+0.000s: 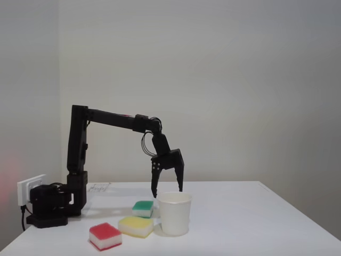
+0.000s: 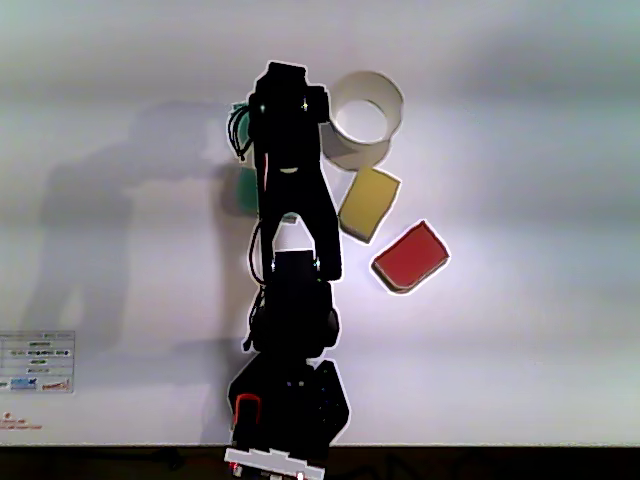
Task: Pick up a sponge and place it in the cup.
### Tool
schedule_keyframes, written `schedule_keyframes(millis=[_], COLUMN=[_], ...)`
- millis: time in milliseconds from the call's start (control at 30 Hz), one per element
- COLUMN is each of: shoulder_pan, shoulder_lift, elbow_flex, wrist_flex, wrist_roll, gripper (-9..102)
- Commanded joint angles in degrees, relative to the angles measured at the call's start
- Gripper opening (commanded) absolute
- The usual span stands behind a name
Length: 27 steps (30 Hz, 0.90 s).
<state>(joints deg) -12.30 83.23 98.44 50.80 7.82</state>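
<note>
The robot's open gripper is going down behind the cup, away from the sponge in sight, so the robot should expect another teal-topped sponge hidden [image 1: 175, 214] behind the cup.
A teal-topped sponge [image 1: 143, 208] lies on the white table just left of the white paper cup [image 1: 174, 214]. In the fixed view my gripper [image 1: 167, 192] hangs open just above and behind the cup's left rim, fingers spread, nothing between them. From above, in the other view, the gripper [image 2: 289, 92] sits left of the cup [image 2: 350, 152]. The arm covers part of the sponge [image 2: 243, 190] there, and the gripper's own body hides its fingertips.
A yellow sponge [image 1: 136, 226] [image 2: 368, 203] and a red-topped sponge [image 1: 105, 236] [image 2: 410, 257] lie to the left of the cup. The arm's base [image 1: 50, 205] and a white power strip [image 1: 31, 186] stand at the table's left end. A printed label [image 2: 36, 375] lies flat.
</note>
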Motion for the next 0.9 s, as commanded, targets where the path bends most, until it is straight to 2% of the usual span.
schedule_keyframes(millis=[0,533,867], shoulder_pan=[0.0,-2.11,-3.08], shoulder_lift=[0.62,-11.95,-15.73], elbow_flex=[-0.62,-11.25,-12.57], wrist_flex=[-0.7,-1.85,-3.87], wrist_roll=[0.7,5.27,6.68], gripper=[33,33,31])
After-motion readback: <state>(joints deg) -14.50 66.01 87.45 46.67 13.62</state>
